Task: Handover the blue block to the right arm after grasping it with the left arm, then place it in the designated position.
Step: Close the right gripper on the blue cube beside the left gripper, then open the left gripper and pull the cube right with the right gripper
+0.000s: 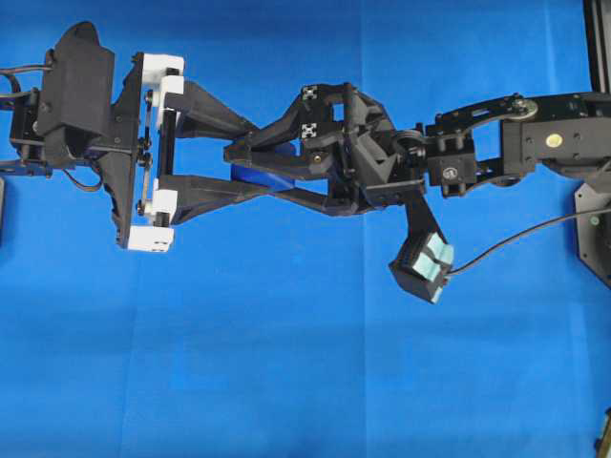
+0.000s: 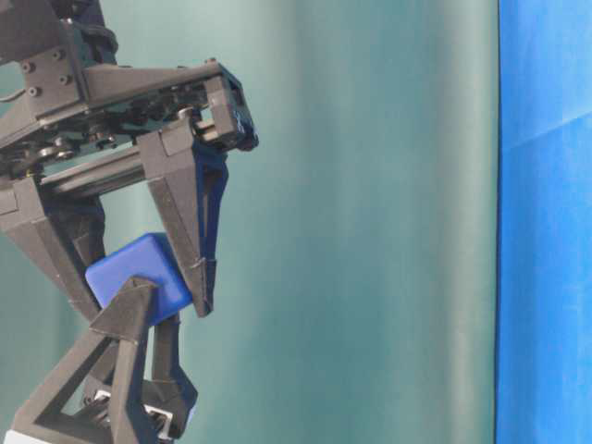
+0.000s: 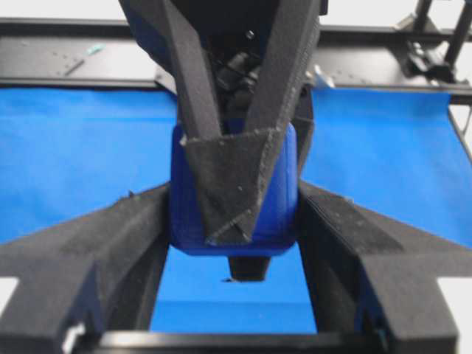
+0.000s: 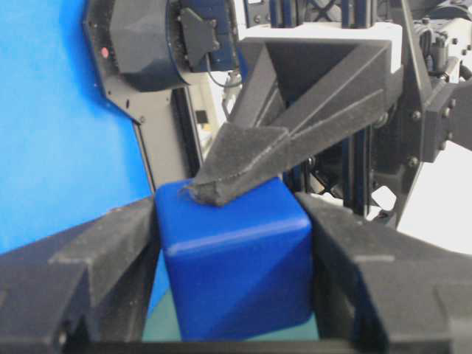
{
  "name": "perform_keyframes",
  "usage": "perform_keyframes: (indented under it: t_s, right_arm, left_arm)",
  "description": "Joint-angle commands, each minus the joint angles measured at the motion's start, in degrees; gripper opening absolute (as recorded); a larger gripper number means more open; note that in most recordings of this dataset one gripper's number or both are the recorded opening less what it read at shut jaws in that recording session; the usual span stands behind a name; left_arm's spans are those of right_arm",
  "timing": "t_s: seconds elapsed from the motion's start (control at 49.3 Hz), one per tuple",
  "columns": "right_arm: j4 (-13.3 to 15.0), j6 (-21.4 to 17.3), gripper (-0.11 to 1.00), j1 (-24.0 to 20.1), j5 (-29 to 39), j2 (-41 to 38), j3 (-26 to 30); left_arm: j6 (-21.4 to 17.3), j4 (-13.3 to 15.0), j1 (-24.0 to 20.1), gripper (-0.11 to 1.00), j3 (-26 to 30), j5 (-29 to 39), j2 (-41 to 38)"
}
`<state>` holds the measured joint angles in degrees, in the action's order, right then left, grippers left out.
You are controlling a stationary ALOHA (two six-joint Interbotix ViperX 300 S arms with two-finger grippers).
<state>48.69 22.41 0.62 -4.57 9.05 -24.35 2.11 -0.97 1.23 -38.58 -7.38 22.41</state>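
Note:
My left gripper needs to open its fingers before my right gripper pulls the blue block (image 1: pixel 264 175) clear and turns it level, because both grippers grip the block crosswise.
The blue block (image 1: pixel 263 177) hangs above the blue cloth, mid-table, caught between both grippers. My left gripper (image 1: pixel 267 164), with white brackets, reaches in from the left. In the left wrist view its fingers (image 3: pixel 118 243) press both sides of the block (image 3: pixel 284 214). My right gripper (image 1: pixel 256 168) comes from the right, turned crosswise to the left one. The right wrist view shows the right gripper (image 4: pixel 232 251) shut on the block (image 4: pixel 236 258), with a left finger (image 4: pixel 243 162) lying on the block's top. The table-level view shows the block (image 2: pixel 139 273) tilted between the crossed fingers.
The blue cloth (image 1: pixel 286 363) covers the table under the arms. The right arm's wrist camera with pale teal pieces (image 1: pixel 425 262) hangs below its wrist, and a cable runs off to the right. Black frame parts (image 1: pixel 597 38) stand at the right edge.

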Motion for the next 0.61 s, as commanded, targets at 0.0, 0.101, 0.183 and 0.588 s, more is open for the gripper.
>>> perform_keyframes:
  t_s: [0.0,0.101,0.183,0.588]
  right_arm:
    - [-0.35,-0.35,0.48,0.26,-0.09,1.41,1.67]
    - [-0.53,-0.35,0.48,0.26,0.09,1.41,1.58]
    - [-0.62,-0.35,0.48,0.26,0.09,1.41,1.67]
    - [-0.7,-0.35,0.48,0.26,0.0,1.58,1.49]
  left_arm:
    - [-0.18,-0.18,0.35,0.46,1.05,-0.26,0.62]
    - [-0.26,-0.09,0.35,0.46,1.05,-0.18,0.62]
    - [-0.26,-0.18,0.35,0.46,1.05,-0.18,0.62]
    - [-0.18,-0.18,1.05,0.89,1.23,-1.93,1.41]
